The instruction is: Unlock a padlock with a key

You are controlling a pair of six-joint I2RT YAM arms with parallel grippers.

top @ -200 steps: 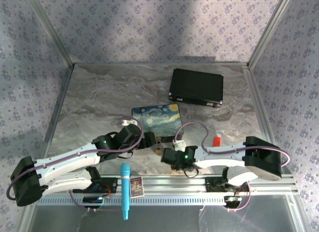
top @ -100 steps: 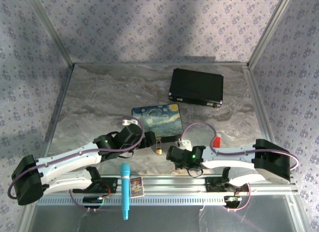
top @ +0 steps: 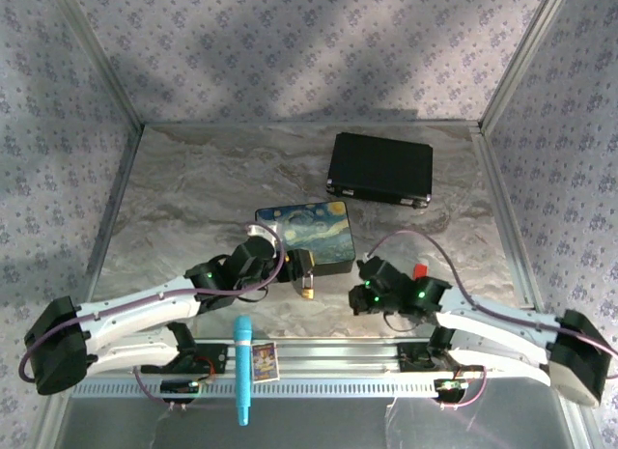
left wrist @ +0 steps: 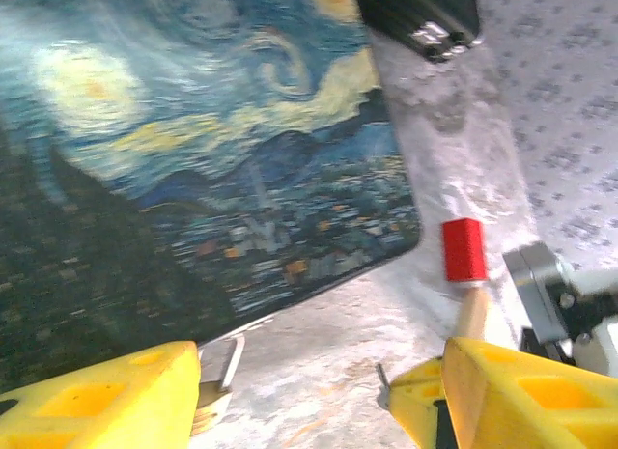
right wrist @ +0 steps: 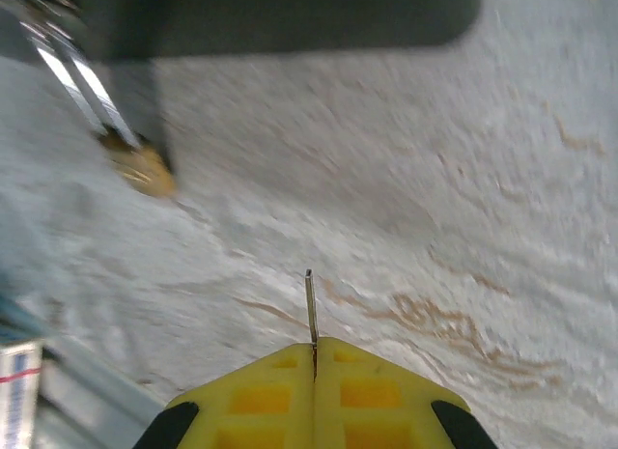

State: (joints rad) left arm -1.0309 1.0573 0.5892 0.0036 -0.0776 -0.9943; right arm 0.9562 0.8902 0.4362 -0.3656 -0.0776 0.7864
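My right gripper's fingers leave only a short bit of the key's blade [right wrist: 311, 309] sticking out, so my left gripper should hold the key while my right gripper takes hold of the key's head.
The padlock [top: 307, 286] hangs by its shackle from the front of the painted box [top: 305, 231]. Its brass body [left wrist: 212, 399] and silver shackle lie well below my left gripper's left finger [left wrist: 106, 401]. My left gripper [left wrist: 309, 396] is open, with bare table between its fingers [top: 294, 271]. My right gripper [right wrist: 315, 357] is shut on the key [right wrist: 310, 309], whose thin blade sticks out forward. It hovers a short way to the right of the padlock [right wrist: 140, 169], apart from it [top: 358, 296]. The key tip [left wrist: 381, 376] also appears by my left gripper's right finger.
A black case [top: 379, 169] lies at the back right. A small red cylinder [top: 419, 271] stands beside the right arm. A blue marker [top: 242, 368] and a small card [top: 264, 360] lie on the front rail. Open marble stretches to the left and back.
My right gripper closed fully on the key and drew back to the right, away from the padlock. My left gripper moved slightly right and up, clear of the padlock, its jaws narrowing a little.
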